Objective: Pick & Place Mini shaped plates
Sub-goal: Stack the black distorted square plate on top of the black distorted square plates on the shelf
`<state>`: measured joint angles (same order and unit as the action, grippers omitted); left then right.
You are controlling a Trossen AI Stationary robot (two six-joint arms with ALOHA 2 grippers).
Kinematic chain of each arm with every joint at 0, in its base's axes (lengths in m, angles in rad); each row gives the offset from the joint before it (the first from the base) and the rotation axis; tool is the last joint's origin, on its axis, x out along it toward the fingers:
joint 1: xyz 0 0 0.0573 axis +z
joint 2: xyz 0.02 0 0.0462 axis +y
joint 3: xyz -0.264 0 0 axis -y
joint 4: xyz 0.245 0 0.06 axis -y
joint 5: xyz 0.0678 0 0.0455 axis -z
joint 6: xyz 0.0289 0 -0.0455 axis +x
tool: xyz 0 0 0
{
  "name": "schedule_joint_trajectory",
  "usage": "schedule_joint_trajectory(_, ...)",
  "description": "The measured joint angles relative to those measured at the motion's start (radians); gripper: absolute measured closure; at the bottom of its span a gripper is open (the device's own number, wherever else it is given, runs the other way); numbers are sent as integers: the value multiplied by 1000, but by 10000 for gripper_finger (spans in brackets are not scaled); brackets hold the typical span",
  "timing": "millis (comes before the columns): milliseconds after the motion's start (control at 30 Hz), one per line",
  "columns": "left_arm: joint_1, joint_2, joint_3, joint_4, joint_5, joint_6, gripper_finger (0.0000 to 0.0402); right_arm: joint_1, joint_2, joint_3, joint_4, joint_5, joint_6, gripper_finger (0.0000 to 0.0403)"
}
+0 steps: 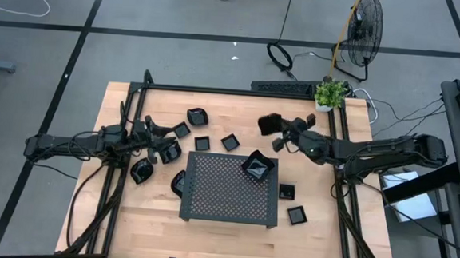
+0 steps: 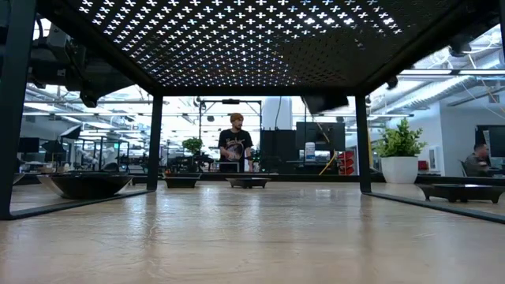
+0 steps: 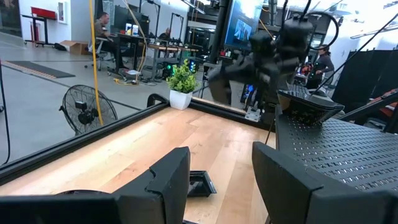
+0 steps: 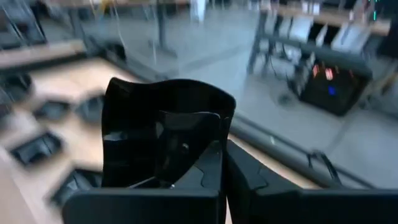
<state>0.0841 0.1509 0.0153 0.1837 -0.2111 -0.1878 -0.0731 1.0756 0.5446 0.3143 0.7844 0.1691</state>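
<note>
The bowl (image 1: pixel 269 124) in my right gripper is on edge beside the rack, so that gripper should swing sideways over the rack, turn the bowl level and set it nested in the bowl (image 1: pixel 257 167) on the rack.
Several mini shaped plates and bowls, small glossy black dishes, lie on the wooden table around a dark perforated rack (image 1: pixel 230 195). One bowl (image 1: pixel 257 167) rests on the rack's far right corner. My right gripper (image 1: pixel 280 135) is shut on another black bowl (image 1: pixel 268 123), held in the air beyond that corner. In the left wrist view that bowl (image 3: pixel 225 82) shows against the room. My left gripper (image 3: pixel 221 180) stands open and level at the table's left, touching nothing, and a small plate (image 3: pixel 200 184) lies on the table beyond its fingers. My right gripper pinches the bowl's rim (image 4: pixel 208 152) between its two fingers at one side of the bowl. The fingers come nearly level from the table's right. The bowl stands on edge ahead of them, its hollow turned back toward the wrist, lifted clear of table and rack.
Loose plates and a bowl lie beyond the rack's far edge (image 1: pixel 202 142) (image 1: pixel 230 142) (image 1: pixel 196 116), with bowls at its left (image 1: pixel 141 171) and plates at its right (image 1: pixel 297 215). A potted plant (image 1: pixel 330 93) stands at the far right corner. A black frame rail (image 1: pixel 240 93) edges the table.
</note>
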Motion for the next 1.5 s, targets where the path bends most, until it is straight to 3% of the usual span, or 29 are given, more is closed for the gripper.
schedule_joint_trajectory(133, 0, 0, 0, 0, 0, 0, 224, 0, 0, 0, 223, -78, -125, 403)
schedule_joint_trajectory(333, 0, 0, 0, 0, 0, 0, 224, 0, 0, 0, 537, -371, -163, 403)
schedule_joint_trajectory(433, 0, 0, 0, 0, 0, 0, 224, 0, 0, 30, 577, -474, -133, 403)
schedule_joint_trajectory(533, 0, 0, 0, 0, 0, 0, 224, 10, 6, 106, 472, -559, -80, 403)
schedule_joint_trajectory(667, 0, 0, 0, 0, 0, 0, 224, 24, 20, 252, 148, -681, 7, 403)
schedule_joint_trajectory(800, 0, 0, 0, 0, 0, 0, 224, 41, 35, 397, -237, -684, 79, 403)
schedule_joint_trajectory(933, 0, 0, 0, 0, 0, 0, 224, 42, 40, 474, -502, -685, 154, 403)
schedule_joint_trajectory(1167, 0, 0, 0, 0, 0, 0, 224, 42, 40, 479, -687, -721, 221, 403)
schedule_joint_trajectory(1500, 0, 0, 0, 0, 0, 0, 224, 73, 39, 479, -717, -792, 243, 403)
